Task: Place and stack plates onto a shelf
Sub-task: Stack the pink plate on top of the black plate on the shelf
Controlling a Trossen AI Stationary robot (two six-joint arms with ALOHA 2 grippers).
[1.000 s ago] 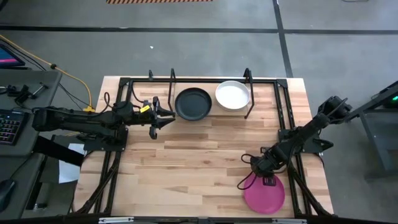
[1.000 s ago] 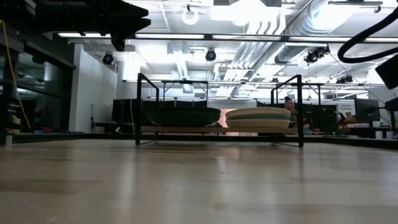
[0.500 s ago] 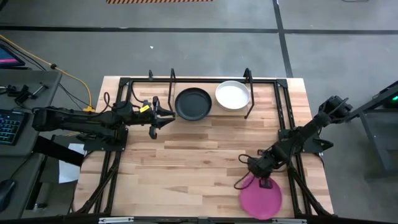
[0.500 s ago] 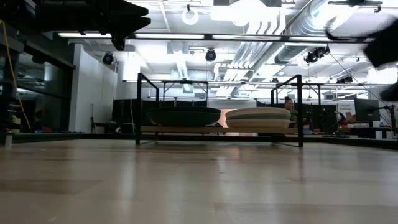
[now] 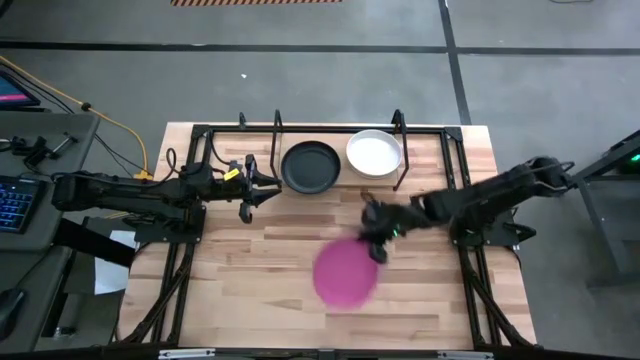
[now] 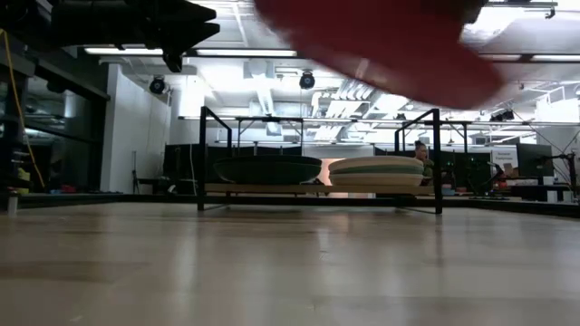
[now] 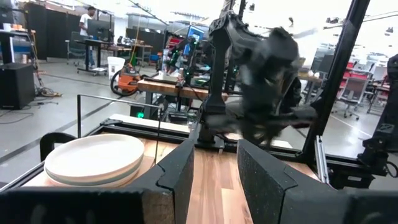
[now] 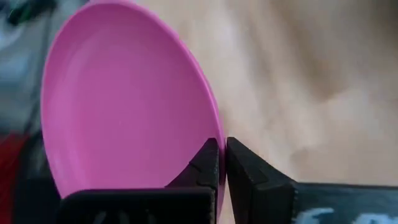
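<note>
The magenta plate's hollow side [image 5: 343,275] is up and the black plate [image 5: 310,167] is uncovered, so my right gripper should keep going to the black plate and let go once the plates sit one inside the other.
The magenta plate [image 5: 345,272] hangs blurred above the table's middle, and my right gripper [image 5: 378,240] is shut on it. The low view shows it as a red blur [image 6: 390,36] high up. The shelf [image 5: 399,183] stands at the far edge. It bears a black-topped stack of plates [image 5: 310,166] on the left and a white-topped stack [image 5: 374,153] on the right, each resting flat on the board [image 6: 317,188]. My left gripper [image 5: 262,187] waits open just left of the shelf with nothing between its fingers [image 7: 180,168]. My right gripper pinches the magenta plate's rim [image 8: 216,134] between its two fingers, one on the hollow upper face and one on the outer side. The fingers come from the table's far right, slanting down. The plate is lifted clear of the table and tilted, reaching out toward the near left.
A large black tube frame [image 5: 455,190] edges the tabletop on the left, right and far sides. Bare wood [image 5: 260,270] lies between the shelf and the near edge. A desk with a keyboard [image 5: 15,200] stands off the table's left.
My right gripper has shut on the magenta plate's rim near the table's near right corner. It has then swung up, toward the left edge and the far edge. The plate, which lay flat on the table, is now lifted clear and tilted over the middle.
</note>
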